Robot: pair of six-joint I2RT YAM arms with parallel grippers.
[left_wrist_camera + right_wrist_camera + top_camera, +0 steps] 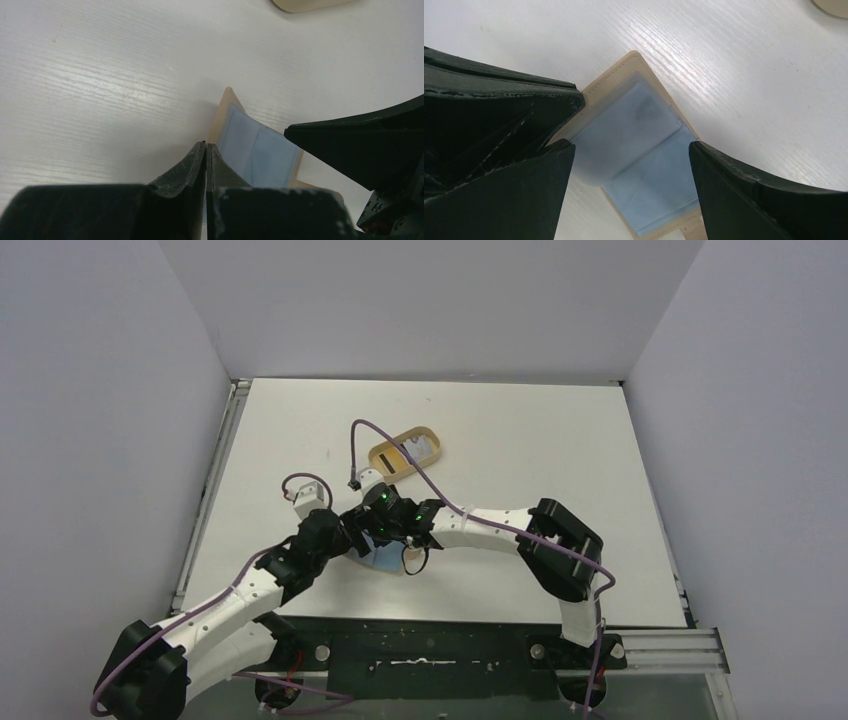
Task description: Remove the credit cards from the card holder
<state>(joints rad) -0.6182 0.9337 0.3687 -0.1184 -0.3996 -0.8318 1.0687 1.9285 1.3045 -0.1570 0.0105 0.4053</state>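
Next, I open my left gripper and turn the card holder straight before I grip its tan edge [220,118], because the card holder lies slanted [384,556] under both grippers.
The card holder [644,150] lies spread open on the white table, tan outside with light blue clear sleeves inside. My left gripper [206,146] is shut on the tan edge of its left flap, which stands tilted up [222,112]. My right gripper [631,147] is open, with one finger on each side of the blue sleeves. No card shows clearly in the sleeves. From above, both grippers [352,538] [392,532] meet over the holder [385,560]. A whitish credit card [416,448] with a black stripe lies in the oval tray.
The oval tan wooden tray [380,454] stands just beyond the grippers, and its rim shows in the wrist views [305,4] [831,6]. A purple cable [355,445] loops above the arms. Grey walls enclose the table on three sides.
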